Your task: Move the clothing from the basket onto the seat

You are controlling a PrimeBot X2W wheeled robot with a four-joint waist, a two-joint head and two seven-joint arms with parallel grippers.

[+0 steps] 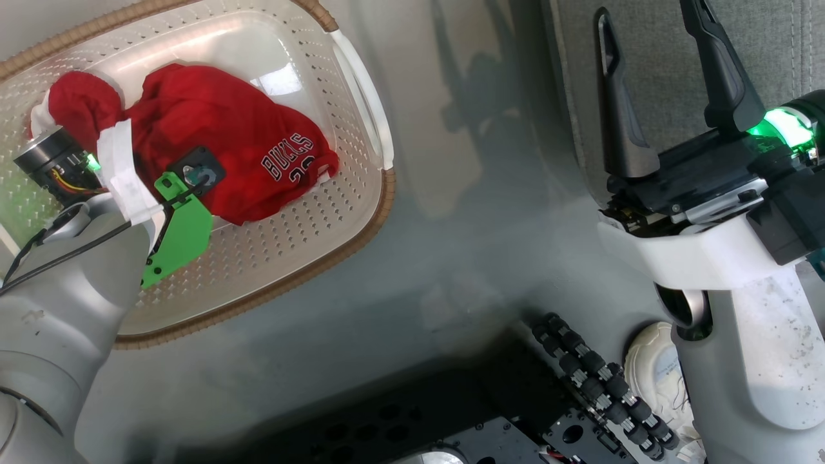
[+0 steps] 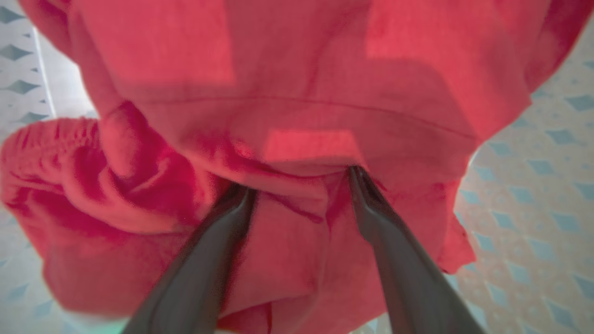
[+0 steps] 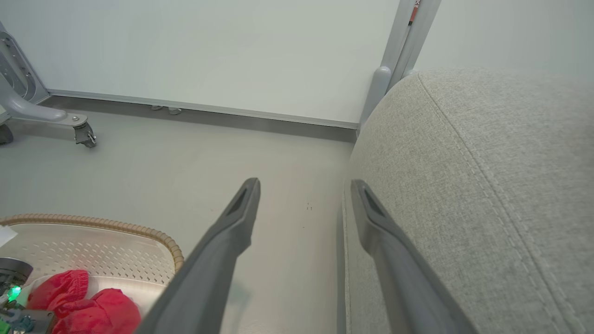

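Note:
I expect the red clothing (image 1: 240, 135) to come up whole and leave the basket empty when I lift the clothing's fold, because the basket's shiny bottom (image 1: 263, 58) shows around the clothing.
The cream perforated basket (image 1: 290, 238) stands on the floor at the upper left of the head view. Red clothing (image 1: 238, 148) with white "BULLS" lettering lies bunched inside it. My left arm reaches down into the basket, and its wrist covers part of the fabric. In the left wrist view my left gripper (image 2: 300, 181) is open, both tips pressed into the red clothing (image 2: 297, 93) with a fold between them. My right gripper (image 1: 648, 13) is open and holds nothing, at the near edge of the grey seat (image 1: 773, 51). The right wrist view shows this gripper (image 3: 305, 184) beside the seat (image 3: 487, 185).
Bare grey floor (image 1: 483, 225) separates basket and seat. My dark base with a roller wheel (image 1: 599, 380) fills the bottom of the head view. In the right wrist view a pale wall stands behind, with a castor-footed frame (image 3: 74, 130) at the left.

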